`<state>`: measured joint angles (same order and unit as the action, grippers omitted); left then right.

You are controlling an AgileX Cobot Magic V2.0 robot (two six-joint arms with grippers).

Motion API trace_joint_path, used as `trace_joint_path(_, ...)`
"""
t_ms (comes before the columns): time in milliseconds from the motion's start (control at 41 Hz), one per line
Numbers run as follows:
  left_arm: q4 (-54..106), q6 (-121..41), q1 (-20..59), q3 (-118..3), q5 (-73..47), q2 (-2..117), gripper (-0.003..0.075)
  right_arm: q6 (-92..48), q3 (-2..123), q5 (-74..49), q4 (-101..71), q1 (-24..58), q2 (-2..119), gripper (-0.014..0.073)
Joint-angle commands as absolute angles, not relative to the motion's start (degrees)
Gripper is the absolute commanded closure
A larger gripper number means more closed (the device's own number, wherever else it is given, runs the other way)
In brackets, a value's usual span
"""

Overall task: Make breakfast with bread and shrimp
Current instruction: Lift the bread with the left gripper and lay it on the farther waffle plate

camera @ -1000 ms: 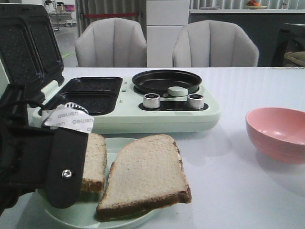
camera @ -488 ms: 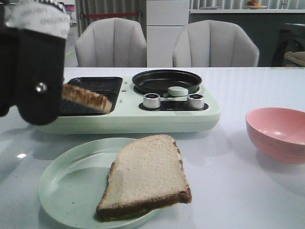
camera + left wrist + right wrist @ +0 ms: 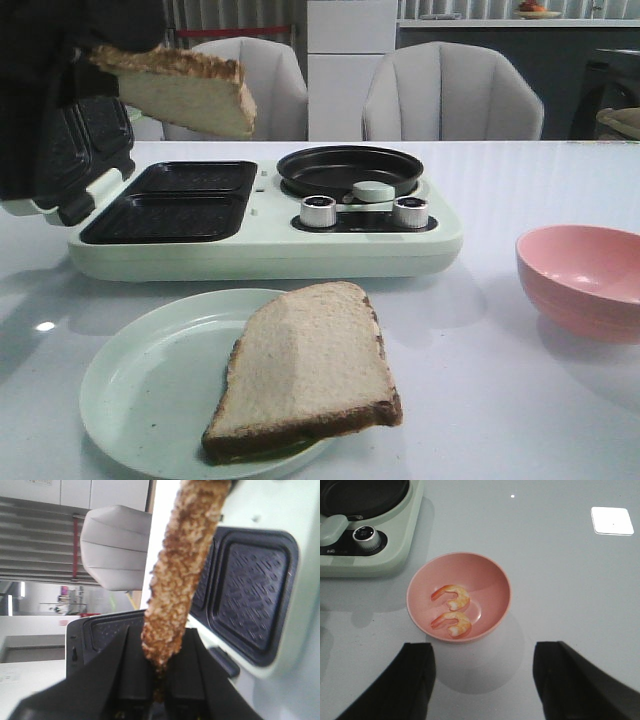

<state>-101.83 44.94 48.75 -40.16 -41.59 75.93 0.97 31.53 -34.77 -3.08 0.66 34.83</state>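
Note:
The bread slice (image 3: 188, 92) is still short of the sandwich maker's far dark well (image 3: 205, 178), which is open and empty. My left gripper should move the slice forward and down until it rests there.
My left gripper (image 3: 160, 652) is shut on the crust edge of one bread slice (image 3: 185, 90). It holds the slice high at the far left, above the open sandwich maker's dark wells (image 3: 175, 205). In the left wrist view that bread slice (image 3: 182, 565) shows edge-on between the black fingers (image 3: 132, 670). A second bread slice (image 3: 310, 370) lies on the pale green plate (image 3: 130, 390) at the front. Two curved orange-pink shrimp (image 3: 452, 596) lie in the pink bowl (image 3: 492, 577). My right gripper (image 3: 482, 675) hangs open over the table just short of the bowl, holding nothing.
The pale green sandwich maker (image 3: 270, 250) stretches across the middle of the table with its lid (image 3: 85, 140) raised at the left. It has a round black pan (image 3: 350, 170) and two silver knobs (image 3: 318, 212). The pink bowl (image 3: 580, 285) stands at the right. Two grey chairs stand behind the table.
My left gripper has lifted the bread slice off the plate and carried it up and back over the sandwich maker's left end. The other slice and the bowl have not moved.

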Motion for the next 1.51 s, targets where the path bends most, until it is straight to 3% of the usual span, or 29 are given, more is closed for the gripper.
trace_joint_path(0,-106.65,46.08,43.99,-46.62,-38.23,76.72,0.0622,0.70,33.52,-30.69,-2.96,0.68,35.29,0.0064)
trace_joint_path(683,-106.65,45.46,24.92,-79.58,-24.55,107.69,0.0622,0.70,33.52,-30.69,-2.96,0.68,35.29,0.0064)
trace_joint_path(1122,-106.65,45.46,21.19,-81.43,-21.68,114.94,0.0617,0.70,33.52,-30.58,-2.96,0.68,35.29,0.0064)
trace_joint_path(1244,-106.65,45.42,21.10,-80.36,-18.64,114.94,0.0547,0.70,33.52,-30.58,-2.96,0.68,35.29,0.0064)
trace_joint_path(1415,-106.65,45.42,21.10,-79.58,-20.98,114.94,0.0330,0.70,33.52,-30.58,-2.96,0.68,35.29,0.0064)
trace_joint_path(1488,-106.65,45.68,21.10,-79.05,-21.64,114.00,0.0278,0.70,33.52,-30.58,-2.96,0.68,35.29,0.0064)
